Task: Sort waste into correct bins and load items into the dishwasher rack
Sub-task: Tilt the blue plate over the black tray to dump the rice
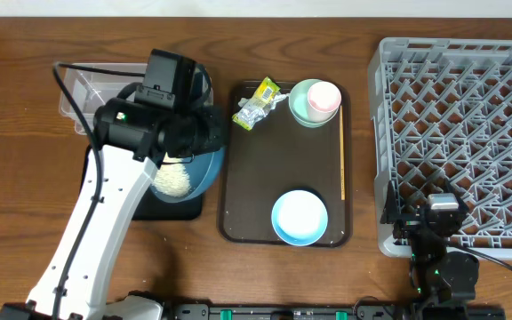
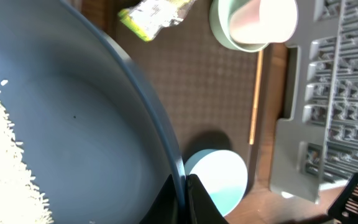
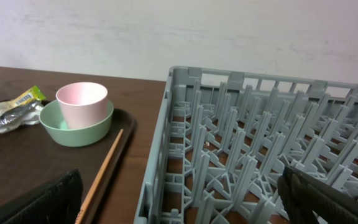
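The slightly tilted dark-blue plate still has white rice (image 1: 173, 179) piled on it, so my left gripper should tip it steeply over the black tray (image 1: 163, 211) before I rack it.
My left gripper (image 2: 184, 182) is shut on the rim of the dark-blue plate (image 2: 73, 118), which is tilted over the black tray (image 1: 183, 212). White rice (image 1: 172, 180) is heaped at the plate's low side. The clear tub (image 1: 78, 89) lies behind the arm. On the brown serving tray (image 1: 283, 160) are the yellow-green wrapper (image 1: 256, 102), the pink cup (image 1: 324, 95) inside the mint bowl (image 1: 302, 108), the chopstick (image 1: 342, 156) and the light-blue bowl (image 1: 300, 216). My right gripper (image 3: 182, 202) is open and empty at the front-left corner of the grey rack (image 1: 460, 133).
The rack's near wall (image 3: 157, 168) stands between my right fingers, its pegs close ahead. The serving tray's raised rim (image 3: 126, 143) runs just left of the rack. My left arm (image 1: 105, 204) crosses the black tray's left part.
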Robot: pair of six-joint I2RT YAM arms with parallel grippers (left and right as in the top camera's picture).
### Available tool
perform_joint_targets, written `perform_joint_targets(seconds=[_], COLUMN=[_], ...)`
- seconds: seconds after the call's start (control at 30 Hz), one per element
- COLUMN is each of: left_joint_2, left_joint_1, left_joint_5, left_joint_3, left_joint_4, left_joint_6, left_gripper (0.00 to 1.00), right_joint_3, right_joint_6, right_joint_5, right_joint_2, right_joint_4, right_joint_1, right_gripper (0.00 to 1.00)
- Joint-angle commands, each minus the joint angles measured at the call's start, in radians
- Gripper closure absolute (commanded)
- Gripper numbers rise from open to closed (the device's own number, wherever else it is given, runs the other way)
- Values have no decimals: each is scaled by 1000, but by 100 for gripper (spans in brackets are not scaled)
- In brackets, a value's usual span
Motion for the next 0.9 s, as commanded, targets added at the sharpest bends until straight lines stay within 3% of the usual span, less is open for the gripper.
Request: perform_joint_targets(seconds=[0.0, 0.23, 0.57, 0.87], left_joint_2=[-5, -5, -5, -5], left_joint_1=[35, 137, 262, 397], left_joint_5=[136, 331, 586, 709], left_joint_3=[-56, -163, -189, -192], left_joint_4=[47, 119, 119, 103], left_joint_6=[42, 60, 174, 212], left_gripper=[94, 94, 94, 94], right_joint_3=[-3, -3, -3, -3], right_joint_6=[-9, -9, -9, -9], right_joint_5=[-8, -8, -8, -8], right_joint_2=[-6, -6, -6, -6], right_joint_4=[-2, -2, -2, -2], right_joint_1=[-5, -5, -5, -5], right_gripper=[1, 1, 1, 1])
